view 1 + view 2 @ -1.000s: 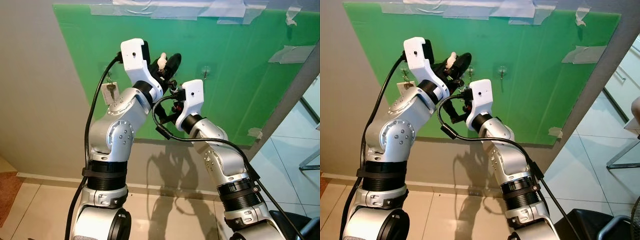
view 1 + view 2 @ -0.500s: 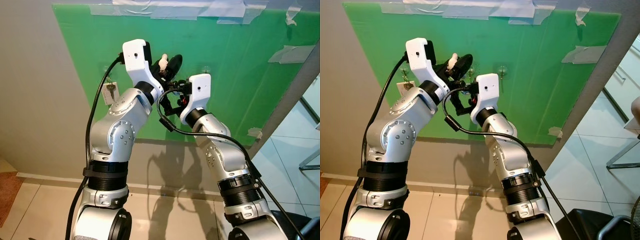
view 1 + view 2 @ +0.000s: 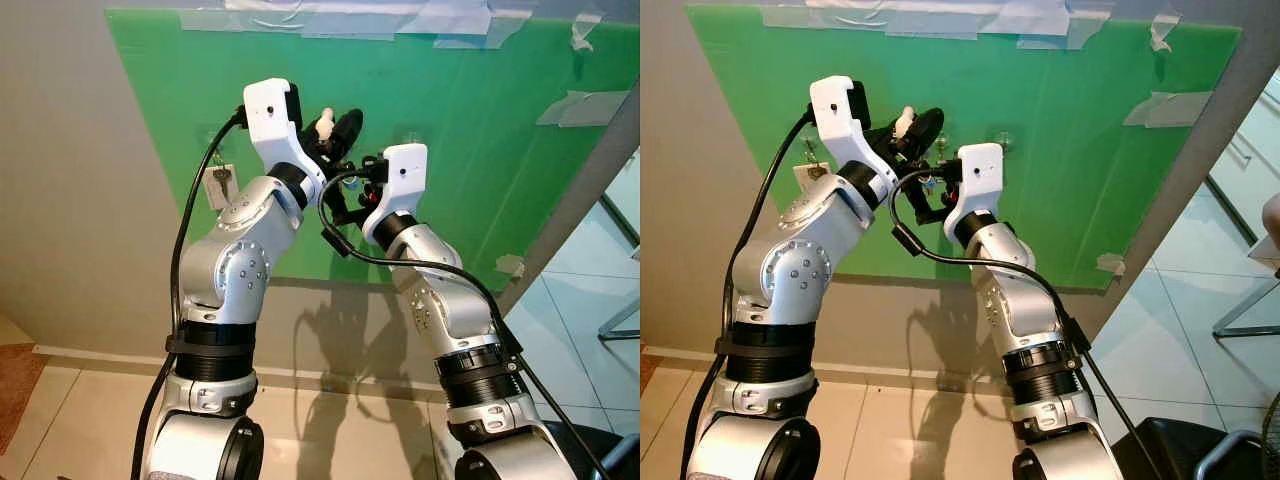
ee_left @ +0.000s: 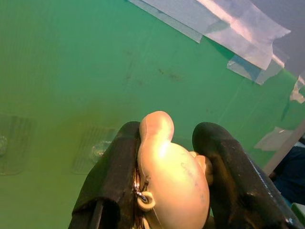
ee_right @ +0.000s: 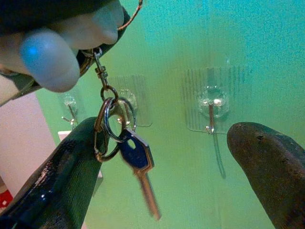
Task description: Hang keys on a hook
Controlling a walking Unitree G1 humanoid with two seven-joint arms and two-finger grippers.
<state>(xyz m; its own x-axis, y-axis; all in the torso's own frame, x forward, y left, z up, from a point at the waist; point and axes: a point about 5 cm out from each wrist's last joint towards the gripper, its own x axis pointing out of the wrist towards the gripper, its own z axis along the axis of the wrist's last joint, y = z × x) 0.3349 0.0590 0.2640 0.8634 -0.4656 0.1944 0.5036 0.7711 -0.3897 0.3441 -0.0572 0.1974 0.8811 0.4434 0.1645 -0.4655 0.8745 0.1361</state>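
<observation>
I expect the cream keychain figure (image 3: 325, 123) to dangle and swing when I carry the key ring, because small metal links (image 5: 101, 74) join the figure to the key ring.
My left gripper (image 3: 336, 128) is raised against the green board (image 3: 480, 150) and is shut on a cream keychain figure (image 4: 172, 174). From the figure hang a key ring (image 5: 112, 125) and a blue-headed key (image 5: 137, 155), free in the air in front of the board. My right gripper (image 5: 162, 129) is open just below the left one, and the ring and key hang close to one finger (image 5: 57, 191). A clear stick-on hook (image 5: 210, 110) sits on the board between the right fingers, bare. Another clear hook (image 5: 125, 98) lies behind the ring.
A key with a white tag (image 3: 219, 184) hangs on the leftmost hook. Tape strips (image 3: 460, 18) hold the board to the grey wall (image 3: 70, 200). Tiled floor (image 3: 90, 420) lies below, and a metal chair leg (image 3: 620, 325) stands at the right.
My right arm has risen and shifted a little right, bringing its open gripper up under the hanging keys. The left arm with the keychain has barely moved.
</observation>
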